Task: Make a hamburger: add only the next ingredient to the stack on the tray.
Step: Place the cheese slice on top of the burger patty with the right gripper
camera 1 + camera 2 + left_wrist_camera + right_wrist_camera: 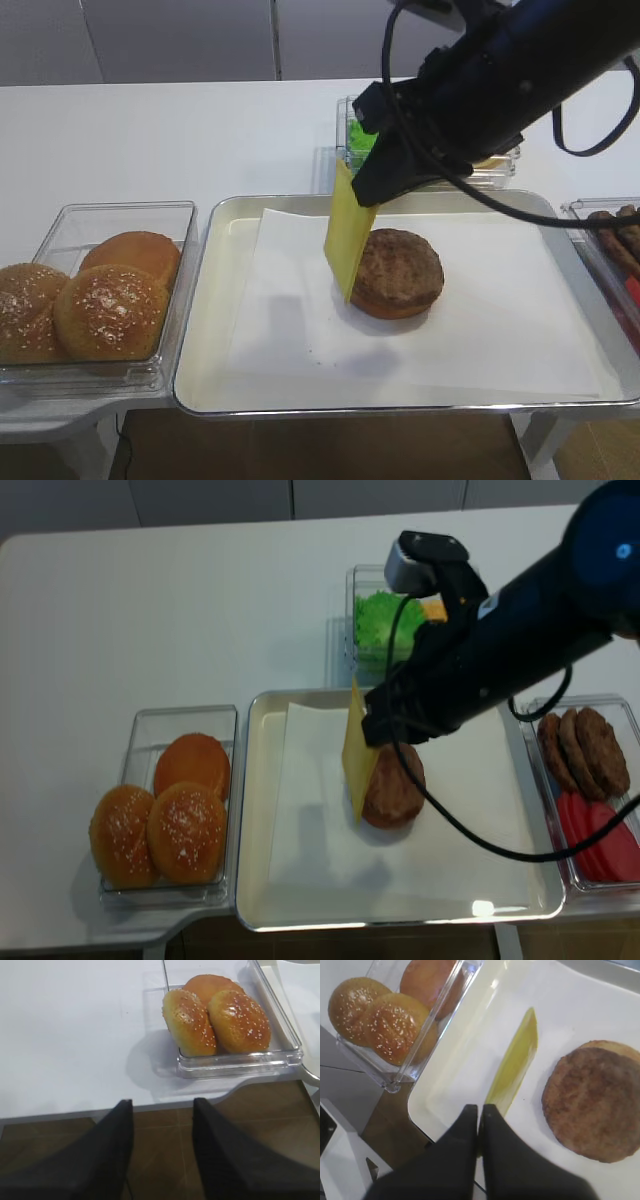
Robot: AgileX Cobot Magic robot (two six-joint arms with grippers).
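Observation:
The cheese slice's lower edge hangs loose next to the uncovered patty. My right gripper should carry on tilting the slice over the patty until the slice lies flat.
My right gripper is shut on the top edge of a thin yellow cheese slice, which hangs edge-down over the tray. The slice dangles just left of the stack, a brown patty on a tan bottom bun, with its lower corner near the white paper. In the right wrist view the cheese shows edge-on, left of the patty. My left gripper stands open and empty off the table's front edge, short of the bun box.
A clear box of sesame bun tops sits left of the tray. Behind the tray stands a container of green lettuce. At the right edge is a container with spare patties and red slices.

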